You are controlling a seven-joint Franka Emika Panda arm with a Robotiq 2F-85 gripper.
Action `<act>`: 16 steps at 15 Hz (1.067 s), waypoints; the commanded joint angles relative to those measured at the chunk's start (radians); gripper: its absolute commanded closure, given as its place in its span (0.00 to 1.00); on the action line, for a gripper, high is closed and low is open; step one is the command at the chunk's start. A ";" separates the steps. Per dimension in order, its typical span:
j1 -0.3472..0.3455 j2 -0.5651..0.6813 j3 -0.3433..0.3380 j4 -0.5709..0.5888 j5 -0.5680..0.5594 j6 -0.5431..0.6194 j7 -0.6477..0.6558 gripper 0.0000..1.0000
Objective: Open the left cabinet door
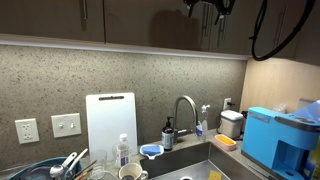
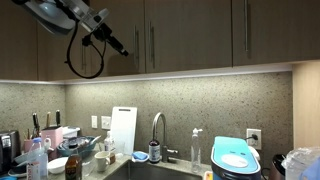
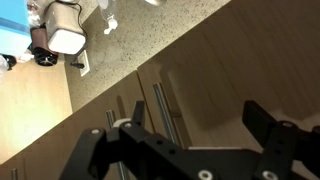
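Observation:
The robot should lift its open gripper and move it over onto the bar (image 2: 138,41) before it pulls, because the gripper hangs beside the lower end (image 2: 137,57) of the cabinet door's bar handle.
The dark-brown wall cabinets run along the top in both exterior views, and all doors look flush. The left cabinet door (image 2: 128,30) has a slim vertical bar handle (image 2: 150,42) at its right edge, next to the neighbouring door's handle. My gripper (image 2: 122,47) hangs in front of this door, a little left of the handle and apart from it. It also shows at the top edge of an exterior view (image 1: 208,8). In the wrist view my gripper (image 3: 180,125) is open and empty, with the door face (image 3: 215,85) between the fingers and the two bar handles (image 3: 160,105) nearer the left finger.
Below are a sink with a faucet (image 2: 156,128), a white cutting board (image 2: 122,128), dishes and bottles (image 2: 60,155), a blue coffee machine (image 1: 272,135) and wall outlets (image 1: 66,124). The arm's black cable (image 2: 85,60) loops in front of the cabinets.

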 commanded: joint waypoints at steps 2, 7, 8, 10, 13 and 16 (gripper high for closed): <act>0.029 0.027 -0.015 0.025 -0.024 -0.011 0.008 0.00; 0.001 0.018 -0.041 0.056 -0.100 -0.027 0.024 0.00; -0.008 0.018 -0.052 0.071 -0.120 -0.031 0.034 0.00; -0.015 0.032 -0.078 0.107 -0.138 -0.032 0.052 0.00; 0.019 0.026 -0.094 0.092 -0.105 -0.028 0.017 0.00; 0.023 0.026 -0.096 0.091 -0.104 -0.029 0.017 0.00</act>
